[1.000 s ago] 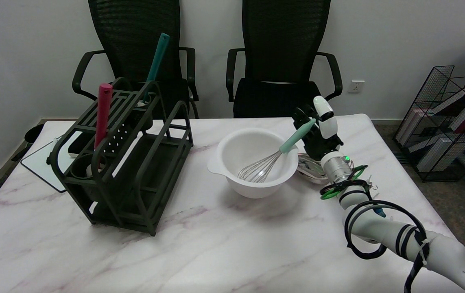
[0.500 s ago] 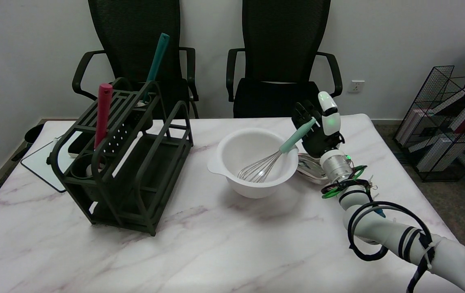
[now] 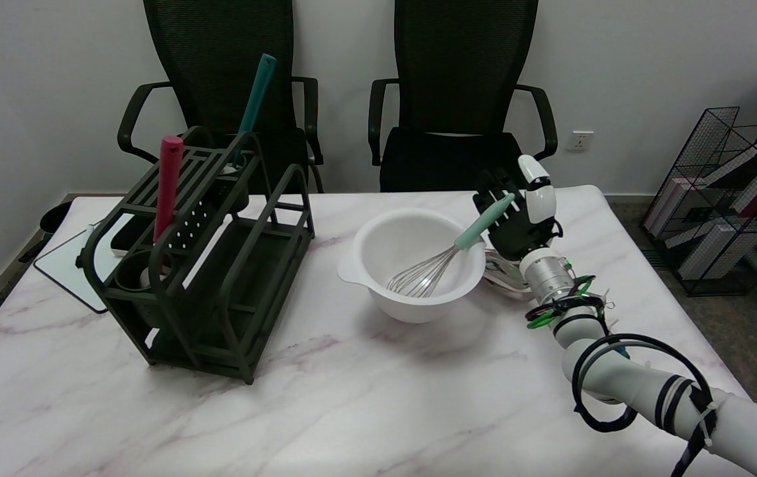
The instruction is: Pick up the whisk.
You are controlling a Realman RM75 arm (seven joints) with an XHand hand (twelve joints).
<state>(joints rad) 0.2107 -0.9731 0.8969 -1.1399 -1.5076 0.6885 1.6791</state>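
Observation:
I expect the whisk [image 3: 452, 249] to come free and leave the wide white bowl in place when I lift, since the wire head [image 3: 423, 274] lies loosely inside the bowl.
The whisk [image 3: 448, 255] leans in a white bowl [image 3: 365, 281] at mid-table. Its wire head lies in the bowl and its mint-green handle sticks up over the right rim. My right hand [image 3: 517, 218] stands upright just right of the handle's tip, palm facing it. The fingers [image 3: 492, 189] are spread behind the tip and the white thumb [image 3: 540, 192] points up. The handle's end overlaps the palm; I see no fingers curled around it.
A dark green utensil rack [image 3: 219, 265] on the left holds a red-handled tool [image 3: 167, 182] and a teal one [image 3: 255, 96]. A small shiny metal object [image 3: 501, 273] lies under my wrist. Two black chairs [image 3: 457, 99] stand behind the table; a wire book rack [image 3: 736, 199] sits on the floor at right.
My hand has turned a little and edged up beside the handle's tip; the forearm has slid slightly right. The whisk and the bowl have not moved.

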